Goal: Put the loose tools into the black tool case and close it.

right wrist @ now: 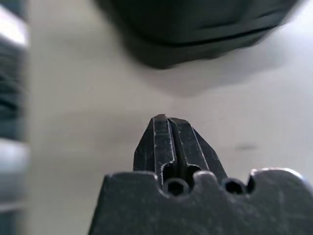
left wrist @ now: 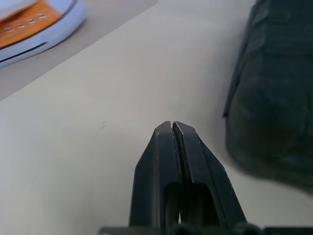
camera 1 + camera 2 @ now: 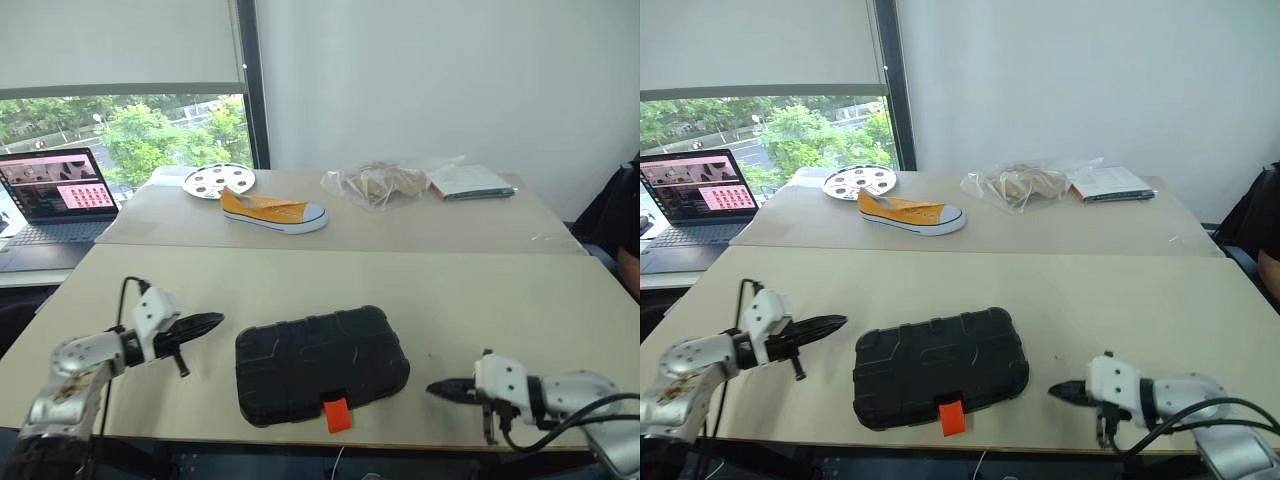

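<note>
The orange latch faces the table's front edge, so next I turn the black tool case, latch toward my right gripper, and steady it with my left gripper.
The black tool case lies shut and flat on the near table, its orange latch at the front edge. The loose tools are out of view. My left gripper hovers just left of the case, shut and empty, its tip pointing at the case's left end. My right gripper is to the right of the case near the table's front edge, shut with nothing in it, pointing at the case. Neither gripper touches the case.
On the far table lie an orange sneaker, a white round plate, a crumpled clear bag and a booklet. An open laptop stands at the far left. A person's dark sleeve shows at the right edge.
</note>
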`<state>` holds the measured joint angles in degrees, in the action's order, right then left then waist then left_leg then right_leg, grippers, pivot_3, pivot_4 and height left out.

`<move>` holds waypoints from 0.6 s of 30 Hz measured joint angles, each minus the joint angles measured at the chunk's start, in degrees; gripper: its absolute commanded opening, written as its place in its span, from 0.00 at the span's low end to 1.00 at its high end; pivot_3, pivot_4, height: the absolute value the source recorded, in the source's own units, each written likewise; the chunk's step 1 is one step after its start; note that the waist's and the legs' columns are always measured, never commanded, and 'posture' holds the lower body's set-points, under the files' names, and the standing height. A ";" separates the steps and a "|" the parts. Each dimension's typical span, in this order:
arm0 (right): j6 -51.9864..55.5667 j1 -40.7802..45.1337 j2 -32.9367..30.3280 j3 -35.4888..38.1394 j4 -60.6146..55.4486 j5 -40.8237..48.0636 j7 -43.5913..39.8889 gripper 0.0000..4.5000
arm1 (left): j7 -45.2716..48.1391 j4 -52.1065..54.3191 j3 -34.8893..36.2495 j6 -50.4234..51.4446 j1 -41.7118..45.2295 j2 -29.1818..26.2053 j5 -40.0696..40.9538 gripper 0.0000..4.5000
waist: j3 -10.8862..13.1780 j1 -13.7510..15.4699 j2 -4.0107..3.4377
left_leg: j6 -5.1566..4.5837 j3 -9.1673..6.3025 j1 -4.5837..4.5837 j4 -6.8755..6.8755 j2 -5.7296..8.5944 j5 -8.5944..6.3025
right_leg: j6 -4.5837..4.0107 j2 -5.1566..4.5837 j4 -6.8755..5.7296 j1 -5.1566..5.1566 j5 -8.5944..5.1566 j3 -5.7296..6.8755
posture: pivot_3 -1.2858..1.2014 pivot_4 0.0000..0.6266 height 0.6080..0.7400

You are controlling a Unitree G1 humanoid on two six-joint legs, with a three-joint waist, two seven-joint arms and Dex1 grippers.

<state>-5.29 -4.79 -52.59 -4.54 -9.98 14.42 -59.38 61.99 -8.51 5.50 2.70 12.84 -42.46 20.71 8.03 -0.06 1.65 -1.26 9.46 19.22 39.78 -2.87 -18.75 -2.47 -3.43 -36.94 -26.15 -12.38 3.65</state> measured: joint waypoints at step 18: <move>12.14 24.58 19.68 -11.39 10.34 -14.25 8.57 0.00 | -1.18 -1.23 -3.14 5.00 0.99 1.66 -2.67 0.00 | 0.06 -0.79 0.45 | 0.09 -0.06 -0.01 0.07 0.00 0.17 | -0.46 0.07 -0.16 -0.06 0.34 0.02 | 0.52 0.24 1.00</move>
<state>6.85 19.80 -32.90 -15.93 0.36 0.16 -50.81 60.81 -9.74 2.36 7.70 13.83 -40.81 18.05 8.09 -0.85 2.11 -1.17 9.40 19.21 39.85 -2.87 -18.58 -2.93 -3.36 -37.09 -26.21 -12.04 3.67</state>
